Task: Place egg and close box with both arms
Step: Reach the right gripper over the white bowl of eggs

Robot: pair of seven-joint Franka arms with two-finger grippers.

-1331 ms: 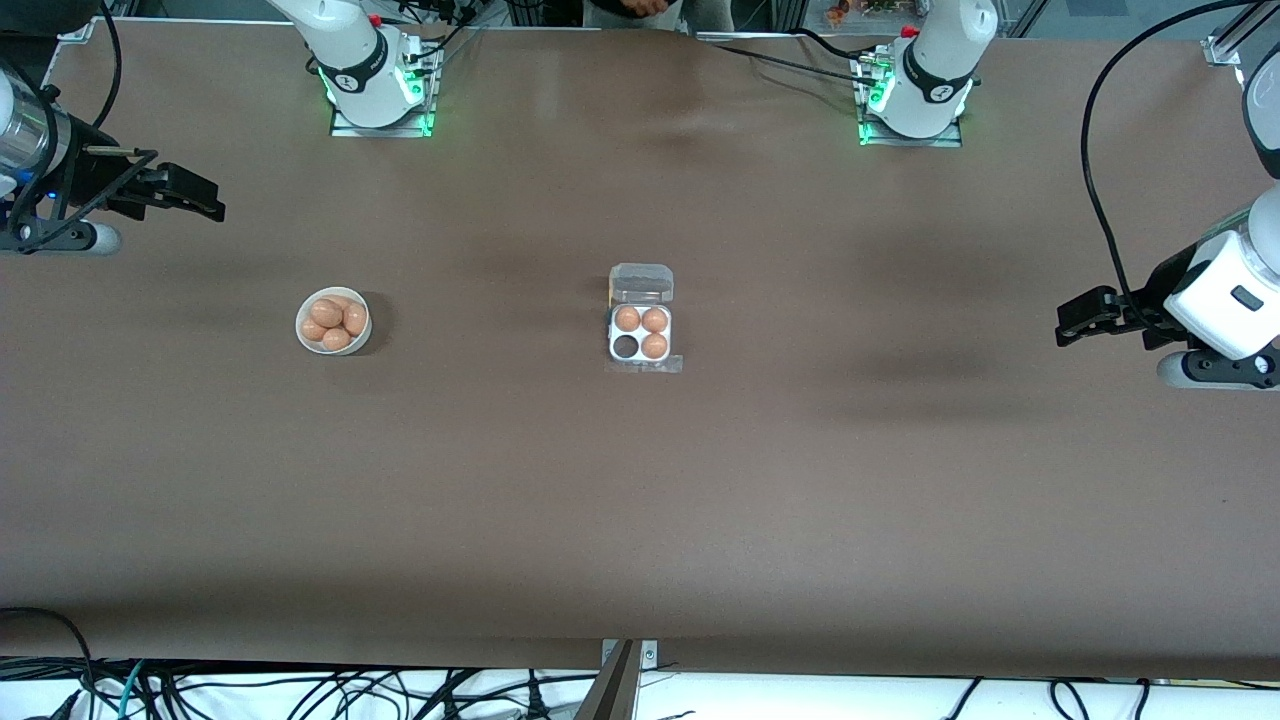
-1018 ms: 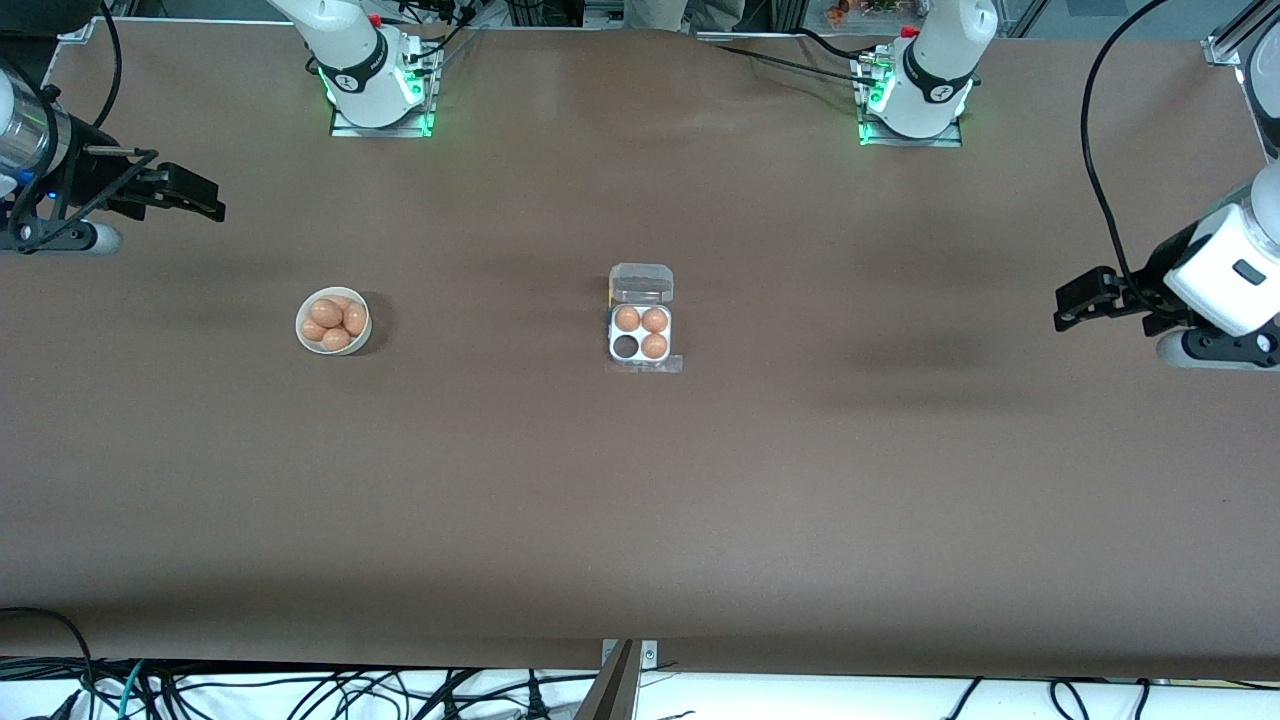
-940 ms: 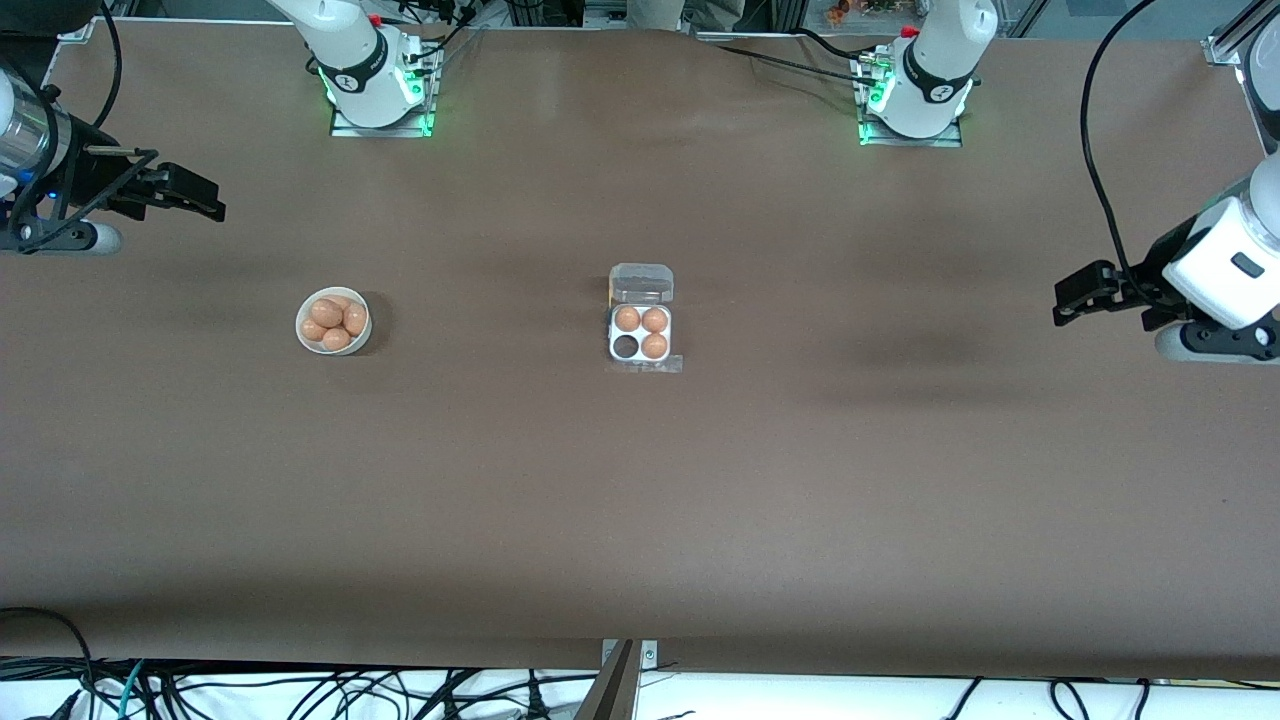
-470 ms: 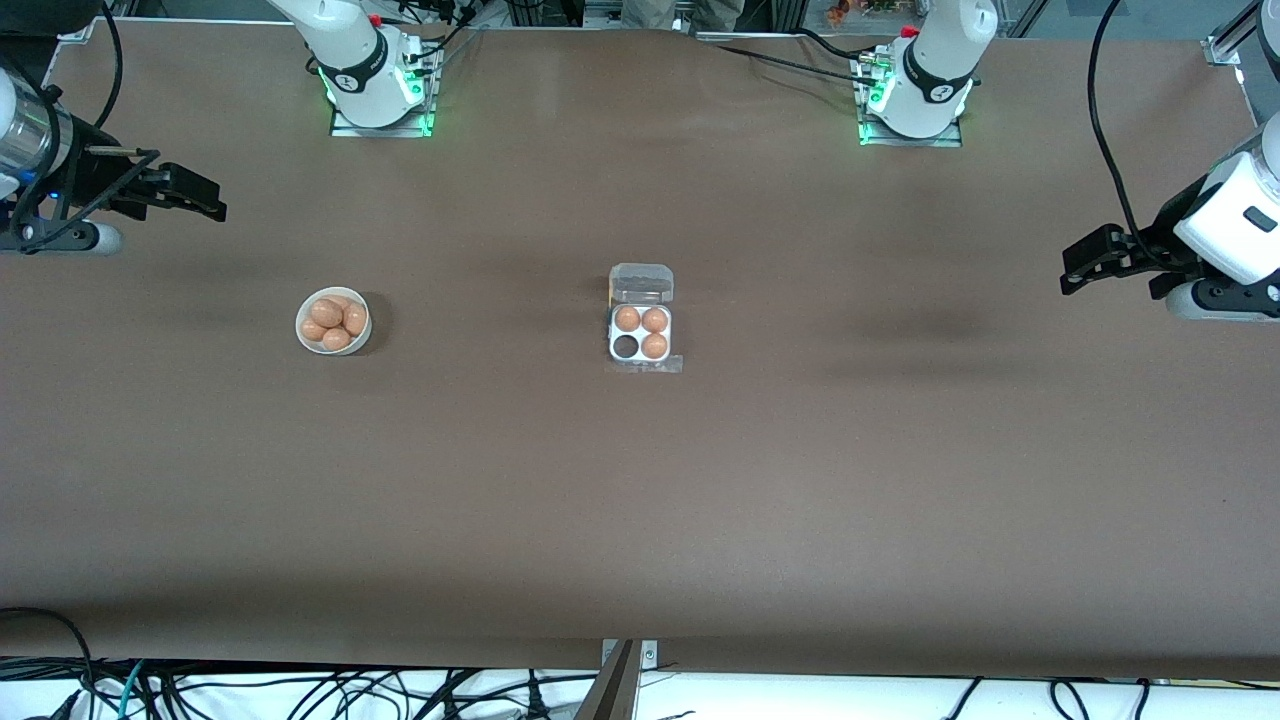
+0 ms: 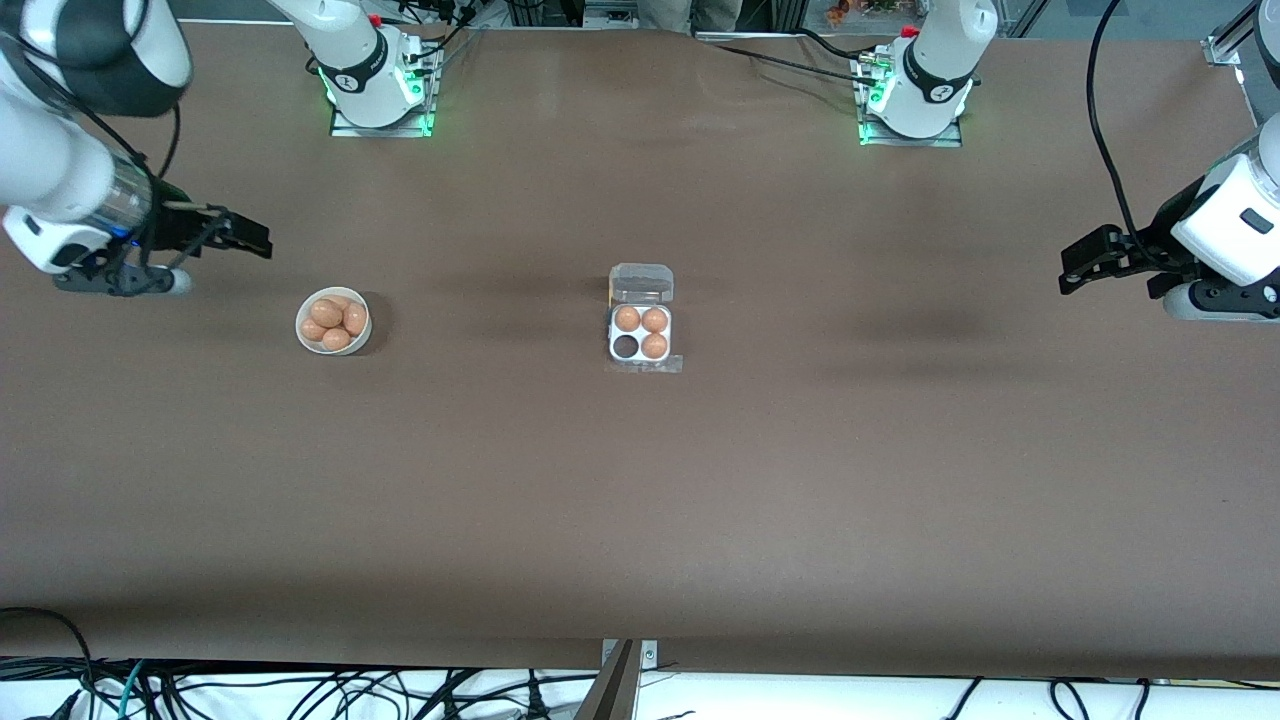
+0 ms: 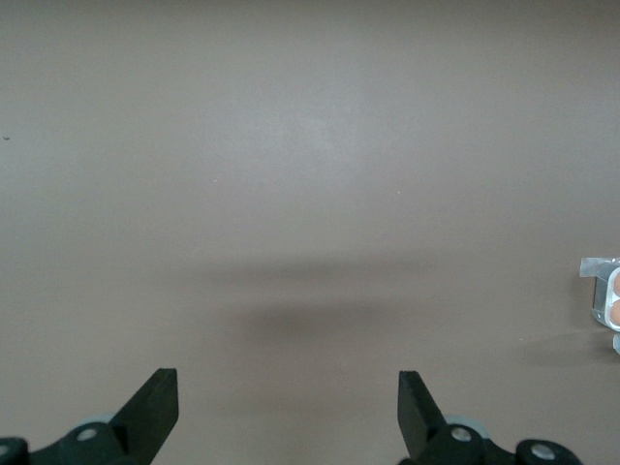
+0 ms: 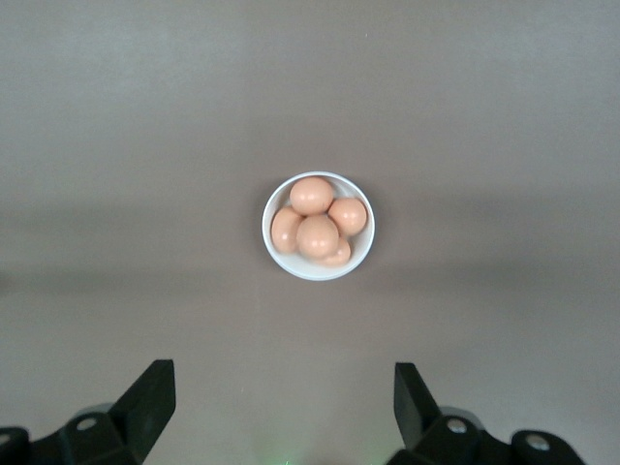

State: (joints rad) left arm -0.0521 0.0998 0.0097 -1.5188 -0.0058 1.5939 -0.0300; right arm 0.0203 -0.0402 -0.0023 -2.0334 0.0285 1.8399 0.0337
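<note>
Another egg's edge (image 7: 340,255) peeks out beneath the top egg (image 7: 318,235), so the top egg will come free and uncover that egg when I lift it.
The box (image 5: 640,333) sits mid-table, its clear lid (image 5: 641,282) hinged open. It holds three eggs; the cell nearest the front camera toward the right arm's end is empty. Its edge shows in the left wrist view (image 6: 605,302). Several eggs (image 5: 333,321) lie in a round white bowl (image 5: 307,343) toward the right arm's end, also in the right wrist view (image 7: 317,229). My right gripper (image 5: 252,236) is open and empty over the table beside the bowl (image 7: 279,389). My left gripper (image 5: 1078,262) is open and empty over the left arm's end (image 6: 288,394).
Both arm bases (image 5: 375,88) (image 5: 915,95) stand along the table's edge farthest from the front camera. Cables (image 5: 300,690) lie below the nearest edge. Bare brown table surrounds the bowl and box.
My right arm has lowered beside the bowl, its gripper moving closer to it. My left gripper has risen and shifted slightly away from the front camera. Box and bowl have not moved.
</note>
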